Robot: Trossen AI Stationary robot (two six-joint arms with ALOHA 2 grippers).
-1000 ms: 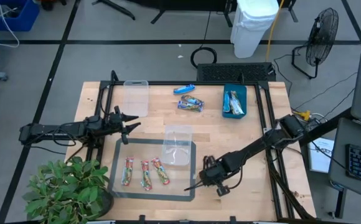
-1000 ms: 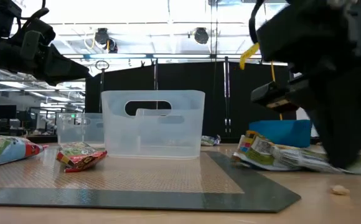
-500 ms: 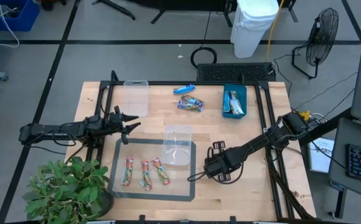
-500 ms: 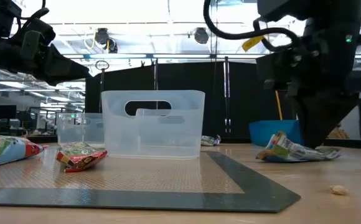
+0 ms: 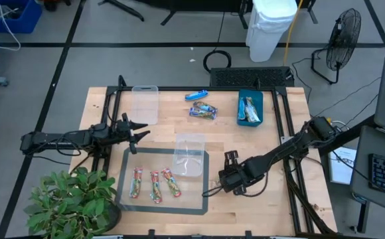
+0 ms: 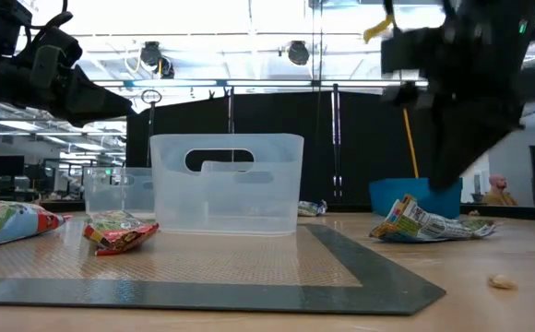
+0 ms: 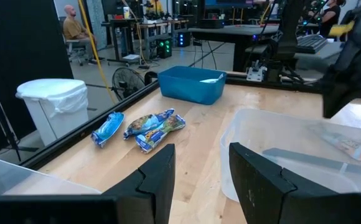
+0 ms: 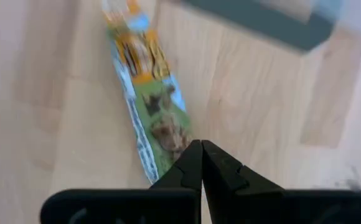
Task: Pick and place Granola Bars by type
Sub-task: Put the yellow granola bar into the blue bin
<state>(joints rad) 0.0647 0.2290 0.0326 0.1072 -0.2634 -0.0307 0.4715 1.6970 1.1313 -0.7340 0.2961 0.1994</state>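
Observation:
I should open my right gripper's shut, empty fingers, line them up and take hold of the bar's end near the mat, because the tan-gold granola bar slants past those fingers.
A tan-gold and teal granola bar lies flat on the bare wood beside the middle of the mat's right edge, also in the low view. My right gripper is shut and hangs just above that bar's near end, clear of it in the low view. Three red-and-green bars lie on the grey mat. A blue bar and tan-teal bars rest near the far edge. My left gripper is open and waits over the table's left side.
One clear tub stands on the mat's far right corner, another near the far left. The teal tray holds bars at the far right. A potted plant crowds the near left corner. A crumb lies on the wood.
My right gripper has moved from the near edge toward the far edge, sliding the tan-gold bar along the wood with it. It has then risen off the bar, which now lies alone on the table.

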